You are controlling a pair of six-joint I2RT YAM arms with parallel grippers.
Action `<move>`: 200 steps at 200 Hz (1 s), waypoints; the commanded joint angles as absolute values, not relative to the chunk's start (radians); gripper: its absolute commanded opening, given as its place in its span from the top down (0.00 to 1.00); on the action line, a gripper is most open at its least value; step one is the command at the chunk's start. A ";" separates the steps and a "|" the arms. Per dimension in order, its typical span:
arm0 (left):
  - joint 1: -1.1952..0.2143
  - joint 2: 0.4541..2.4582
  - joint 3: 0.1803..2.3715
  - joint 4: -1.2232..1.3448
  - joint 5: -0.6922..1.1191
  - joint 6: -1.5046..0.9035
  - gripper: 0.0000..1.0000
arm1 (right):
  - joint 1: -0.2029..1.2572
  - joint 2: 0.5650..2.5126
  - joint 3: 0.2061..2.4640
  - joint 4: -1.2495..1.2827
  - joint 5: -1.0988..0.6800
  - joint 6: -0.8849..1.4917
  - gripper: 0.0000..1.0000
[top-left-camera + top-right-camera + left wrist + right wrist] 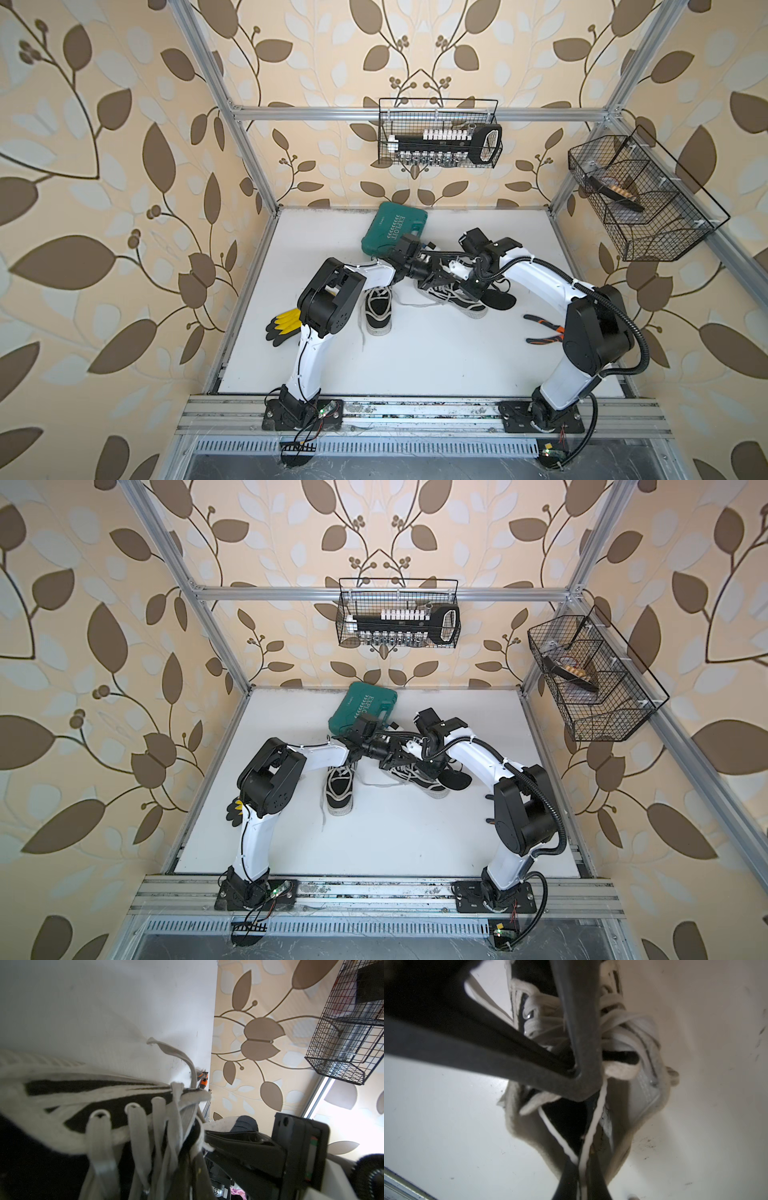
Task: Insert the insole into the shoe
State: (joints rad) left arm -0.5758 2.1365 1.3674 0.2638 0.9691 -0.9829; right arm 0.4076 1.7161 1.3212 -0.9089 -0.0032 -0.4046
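The folded black insole [568, 1122] points into the shoe's opening under the tongue [622, 1069]. My right gripper keeps pushing it toward the toe and then lets go of it.
In both top views a black and cream shoe [465, 305] [428, 785] lies on the white table, with both grippers meeting over its opening. A black insole [500, 299] [455, 780] lies on the table by its toe, to the right. My left gripper [436, 278] [192, 1169] is shut on the shoe's tongue and laces [141, 1126]. My right gripper [467, 286] [580, 1169] is shut on the white-edged insole, which points into the shoe [643, 1047]. A left finger [581, 1043] crosses the right wrist view. How far in the insole reaches is hidden.
A second shoe [378, 311] stands left of the grippers, under the left arm. A green tool case [395, 228] lies behind them. Yellow and black gloves [282, 326] are at the left edge, pliers [544, 330] at the right. Wire baskets [440, 133] [640, 199] hang on the walls.
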 commanded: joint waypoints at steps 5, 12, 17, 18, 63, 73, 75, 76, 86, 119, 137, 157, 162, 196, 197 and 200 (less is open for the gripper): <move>-0.576 2.066 1.344 0.337 0.984 -1.005 1.00 | 0.396 1.704 1.279 -0.806 -0.094 -0.394 0.98; -0.576 2.065 1.337 0.344 0.979 -1.008 1.00 | 0.394 1.701 1.264 -0.794 -0.095 -0.402 0.98; -0.578 2.064 1.332 0.349 0.977 -1.013 1.00 | 0.395 1.701 1.257 -0.788 -0.089 -0.409 0.98; -0.578 2.064 1.332 0.351 0.977 -1.013 1.00 | 0.395 1.701 1.256 -0.788 -0.088 -0.411 0.98; -0.581 2.052 1.303 0.391 0.976 -1.040 1.00 | 0.393 1.775 1.311 -0.779 -0.099 -0.400 0.98; -0.581 2.049 1.296 0.390 0.976 -1.040 1.00 | 0.393 1.789 1.328 -0.774 -0.110 -0.385 0.98; -0.581 2.049 1.295 0.391 0.976 -1.040 1.00 | 0.393 1.791 1.331 -0.774 -0.111 -0.383 0.98; -0.581 2.049 1.294 0.391 0.976 -1.040 1.00 | 0.393 1.792 1.332 -0.774 -0.112 -0.382 0.98; -0.580 2.046 1.288 0.391 0.974 -1.040 1.00 | 0.393 1.795 1.335 -0.771 -0.116 -0.375 0.97; -0.581 2.035 1.283 0.381 0.969 -1.033 1.00 | 0.384 1.773 1.303 -0.742 -0.123 -0.356 0.93; -0.581 2.036 1.284 0.378 0.969 -1.031 1.00 | 0.365 1.746 1.285 -0.704 -0.162 -0.329 0.90; -0.580 2.036 1.281 0.377 0.968 -1.030 1.00 | 0.364 1.735 1.280 -0.703 -0.175 -0.336 0.85; -0.580 2.036 1.279 0.376 0.967 -1.029 1.00 | 0.364 1.736 1.284 -0.716 -0.169 -0.337 0.82; -0.580 2.033 1.284 0.349 0.960 -1.011 1.00 | 0.365 1.704 1.296 -0.823 -0.106 -0.334 0.42; -0.580 2.032 1.285 0.348 0.960 -1.009 1.00 | 0.364 1.702 1.294 -0.825 -0.105 -0.333 0.41; -0.580 2.032 1.288 0.342 0.959 -1.006 1.00 | 0.365 1.696 1.293 -0.832 -0.101 -0.331 0.38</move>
